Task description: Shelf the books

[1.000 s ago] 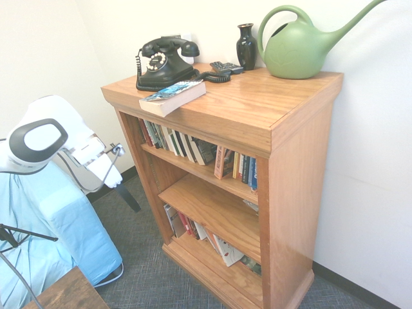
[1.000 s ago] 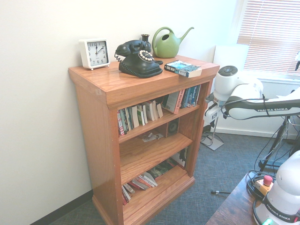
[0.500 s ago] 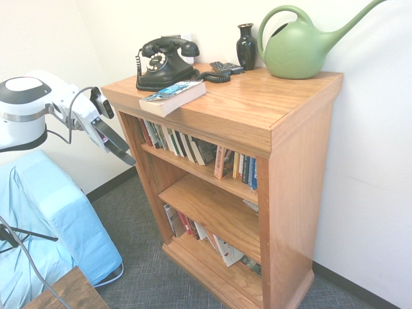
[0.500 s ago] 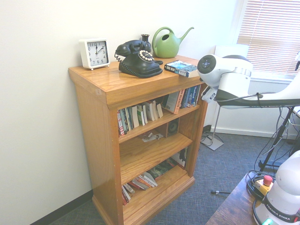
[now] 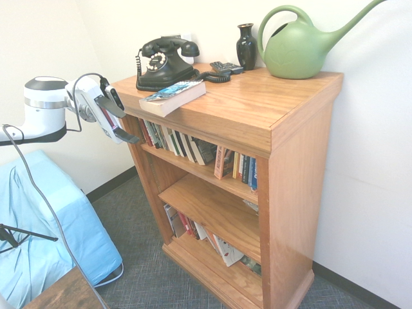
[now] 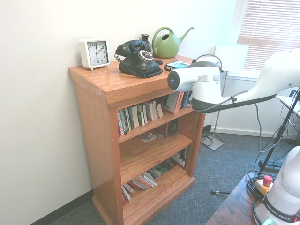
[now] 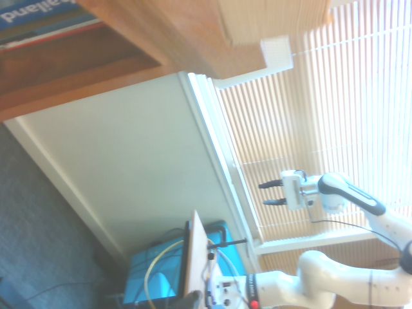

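My gripper will carry the book (image 5: 170, 91) by one end, and I expect it to stay straight and shut because the thick page edges (image 5: 184, 100) are packed evenly together.
The book (image 5: 172, 96), a thick paperback with a glossy blue-and-black cover and cream page edges, lies flat on top of the wooden bookcase (image 5: 257, 109) near its front left corner, beside the telephone (image 5: 164, 61). In the second exterior view the book (image 6: 177, 64) is partly hidden behind the arm. My gripper (image 5: 125, 122) hangs open and empty just left of the bookcase's top edge, a short way below and to the left of the book, and does not touch it. The wrist view shows the book's cream page edges at the top, beside the bookcase's edge.
A vase (image 5: 246, 45), a green watering can (image 5: 299, 42), a dark remote (image 5: 225, 66) and a clock (image 6: 94, 53) share the bookcase top. Thin-spined books (image 5: 187, 145) fill the upper shelf, and more lean on the bottom shelf (image 5: 212, 241). A blue-covered object (image 5: 51, 219) stands under the arm.
The arm has risen from low beside the blue cover and swung toward the bookcase's top left corner. The fingers have stayed open and the book has not moved.
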Motion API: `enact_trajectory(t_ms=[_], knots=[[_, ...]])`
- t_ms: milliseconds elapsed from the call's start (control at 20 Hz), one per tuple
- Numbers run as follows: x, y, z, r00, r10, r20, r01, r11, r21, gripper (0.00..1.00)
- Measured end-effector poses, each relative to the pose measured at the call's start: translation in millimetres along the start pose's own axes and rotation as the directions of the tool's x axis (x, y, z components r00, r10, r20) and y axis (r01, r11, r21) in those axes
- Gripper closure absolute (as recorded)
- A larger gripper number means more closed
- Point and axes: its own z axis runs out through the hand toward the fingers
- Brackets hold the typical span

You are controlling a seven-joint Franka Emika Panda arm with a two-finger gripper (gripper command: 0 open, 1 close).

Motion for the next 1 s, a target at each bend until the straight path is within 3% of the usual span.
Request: enact_trajectory(t_ms=[350, 650, 1000], knots=[[24.4, -26.6, 6.6, 0.998, 0.026, -0.053, -0.03, 0.996, -0.079, 0.0], [10.4, -54.1, -12.2, 0.996, -0.006, -0.085, 0.0, 0.997, -0.075, 0.0], [32.5, -77.2, -14.1, 0.995, 0.023, -0.099, -0.031, 0.996, -0.081, 0.0]])
